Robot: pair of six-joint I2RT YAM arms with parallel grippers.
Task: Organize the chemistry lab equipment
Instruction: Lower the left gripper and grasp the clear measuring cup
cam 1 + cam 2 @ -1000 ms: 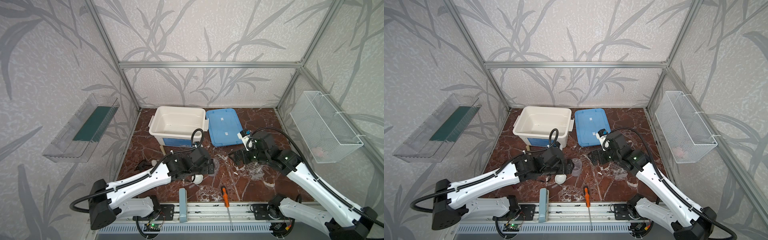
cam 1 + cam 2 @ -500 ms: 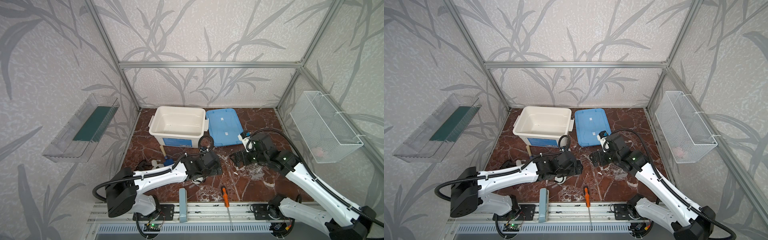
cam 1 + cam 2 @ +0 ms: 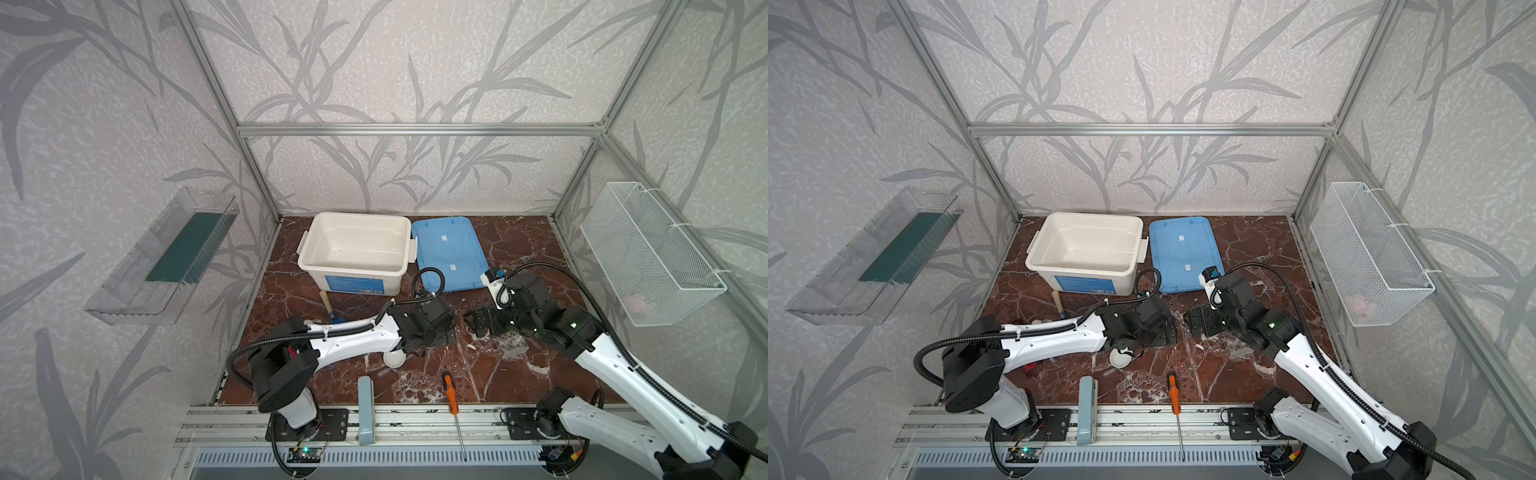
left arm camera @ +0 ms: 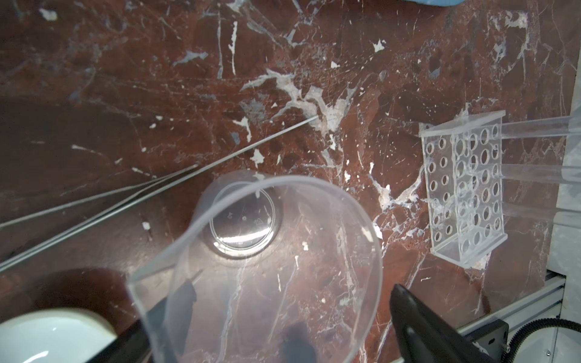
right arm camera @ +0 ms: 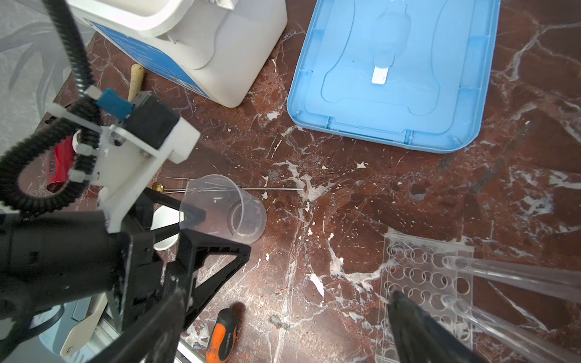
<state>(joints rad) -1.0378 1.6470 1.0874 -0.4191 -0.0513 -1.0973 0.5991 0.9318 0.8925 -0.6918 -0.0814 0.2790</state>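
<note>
Next, my left gripper moves over to straddle the beaker's rim [image 4: 296, 179] evenly before it lifts the beaker, because the beaker's spout [image 4: 135, 280] is over one of the gripper's fingers.
A clear beaker [image 4: 261, 251] stands upright on the marble, its mouth toward the left wrist camera. My left gripper [image 5: 201, 232] is open, one finger on each side of the beaker [image 5: 226, 210]. Two thin rods [image 4: 157, 185] lie just beyond it. A small white dish [image 3: 394, 357] sits under the left wrist. The clear honeycomb rack [image 5: 424, 283] stands upright with long clear tubes [image 5: 518, 276] sticking out of it. My right gripper [image 5: 283, 330] is open and empty, one finger [image 5: 415, 327] over the rack. In both top views the two grippers [image 3: 446, 328] [image 3: 478, 324] face each other mid-table.
An open white bin [image 3: 357, 249] and its blue lid [image 3: 449, 253] stand at the back. A wooden-handled trowel [image 3: 330, 309] lies in front of the bin. An orange screwdriver [image 3: 451, 392] lies at the front edge. A wire basket [image 3: 648, 253] hangs on the right wall, a clear shelf [image 3: 166, 257] on the left.
My left arm has swung right from over the white dish, bringing its open jaws around the beaker. The right arm has barely moved.
</note>
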